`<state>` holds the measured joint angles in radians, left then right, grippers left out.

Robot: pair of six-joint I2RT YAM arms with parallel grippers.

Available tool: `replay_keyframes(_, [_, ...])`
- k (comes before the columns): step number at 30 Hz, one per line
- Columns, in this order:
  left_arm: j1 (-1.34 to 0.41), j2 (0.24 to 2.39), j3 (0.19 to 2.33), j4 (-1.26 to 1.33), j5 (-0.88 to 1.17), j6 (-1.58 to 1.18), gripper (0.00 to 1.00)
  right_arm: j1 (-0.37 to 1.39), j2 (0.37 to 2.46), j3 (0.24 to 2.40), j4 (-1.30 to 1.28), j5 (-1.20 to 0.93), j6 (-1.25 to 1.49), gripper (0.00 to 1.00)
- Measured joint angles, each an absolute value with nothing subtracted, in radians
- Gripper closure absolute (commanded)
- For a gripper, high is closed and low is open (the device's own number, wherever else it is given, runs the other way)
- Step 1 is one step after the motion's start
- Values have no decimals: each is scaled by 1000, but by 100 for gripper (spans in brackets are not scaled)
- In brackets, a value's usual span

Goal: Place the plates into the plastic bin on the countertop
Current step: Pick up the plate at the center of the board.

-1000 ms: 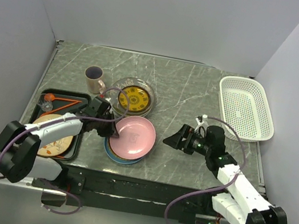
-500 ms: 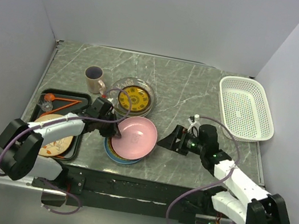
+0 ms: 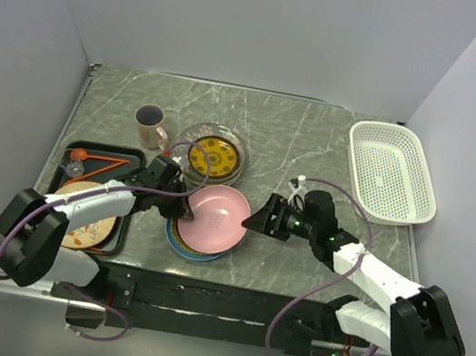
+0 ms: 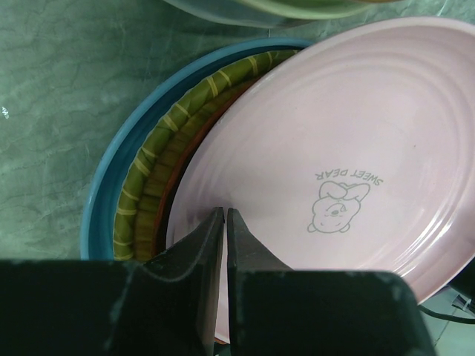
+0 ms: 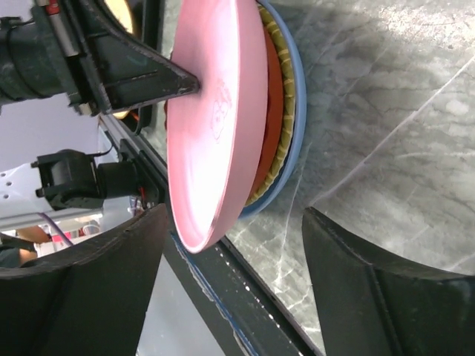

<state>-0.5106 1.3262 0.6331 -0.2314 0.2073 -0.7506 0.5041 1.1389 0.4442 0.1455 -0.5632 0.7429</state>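
Next, I close my right gripper on the plate's raised edge before my left gripper opens, because my left gripper holds the pink plate far from the plastic bin.
The pink plate is tilted up on a stack of a red plate, a green striped plate and a blue plate at the near middle of the countertop. My left gripper is shut on the pink plate's left rim. My right gripper is open, its fingers on either side of the pink plate's raised right edge, not touching it. The white plastic bin stands empty at the far right.
A beige mug and a grey plate, stacked on other plates and holding a yellow-patterned plate, sit behind the stack. A black tray at the left holds a beige plate and an orange utensil. The table's front edge is close below the stack.
My right gripper has moved left from the open counter up to the pink plate's right edge. The pink plate is still tilted up in my left gripper.
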Motion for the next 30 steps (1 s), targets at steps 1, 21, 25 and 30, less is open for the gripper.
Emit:
replay_keyframes(1, [-511, 1326, 633, -232, 207, -751, 87, 508, 1153, 449, 150, -561, 744, 26])
replay_keyframes(21, [-519, 1304, 635, -274, 187, -754, 86, 567, 1317, 512, 190, -500, 796, 90])
replay_keyframes(25, [-524, 1283, 646, -265, 200, -754, 81, 566, 1317, 513, 147, -447, 786, 99])
replay_keyframes(30, [-540, 1229, 646, -245, 218, -753, 59, 567, 1317, 513, 111, -414, 776, 100])
